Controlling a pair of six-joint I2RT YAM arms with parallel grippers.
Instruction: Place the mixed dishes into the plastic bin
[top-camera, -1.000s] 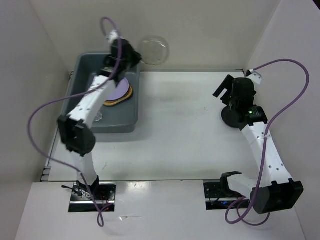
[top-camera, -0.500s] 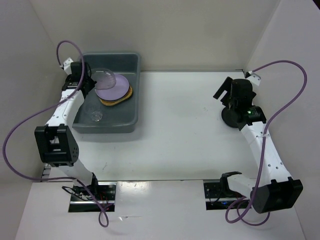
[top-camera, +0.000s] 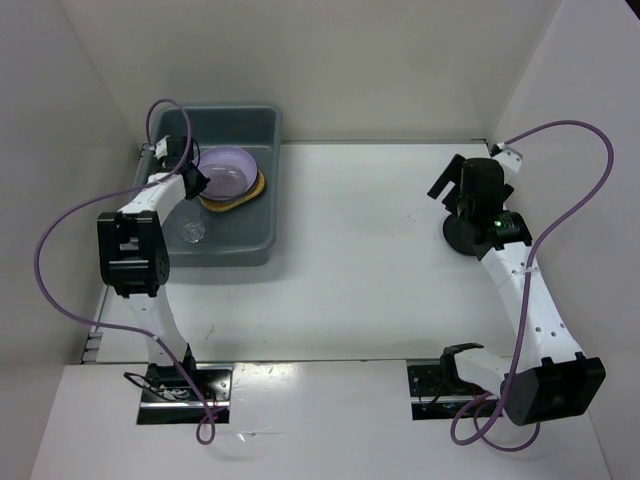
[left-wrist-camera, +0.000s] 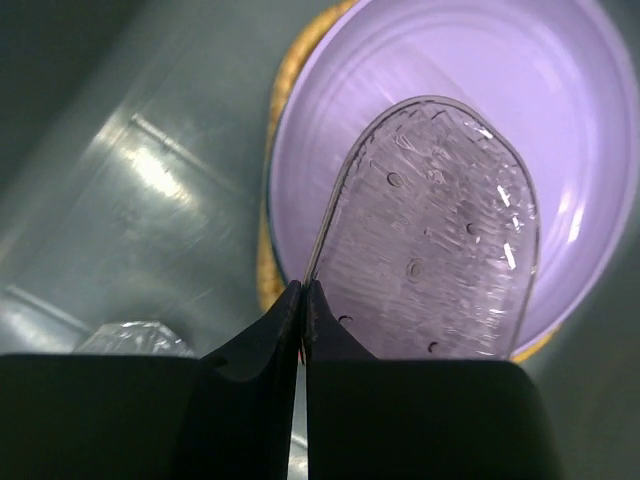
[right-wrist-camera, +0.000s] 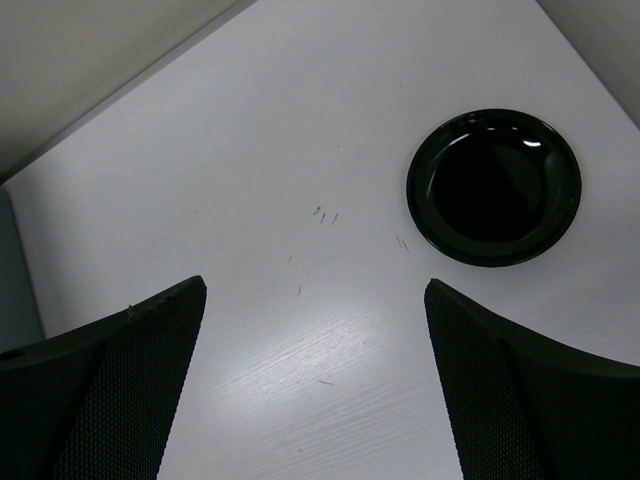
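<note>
The black dish lies flat next to a clear part of the smooth table. It will stay upright and slide along when I push its rim.
The grey-blue plastic bin stands at the far left. Inside it a lavender plate lies on a tan woven plate, and a small clear glass cup stands near the front. My left gripper is inside the bin, shut on the rim of the small translucent dish, which is tilted over the lavender plate. The tan plate's edge and the cup also show there. My right gripper is open and empty beside the black dish, which lies on the table. The patterned plate is hidden.
White walls close in the table at the back and on both sides. The bin's floor holds the clear glass cup to the front left of the plates. The right arm partly covers the black dish in the top view.
My left arm has swung the translucent dish from above the bin's far right corner down into the bin, over the lavender plate. The right arm has not moved.
</note>
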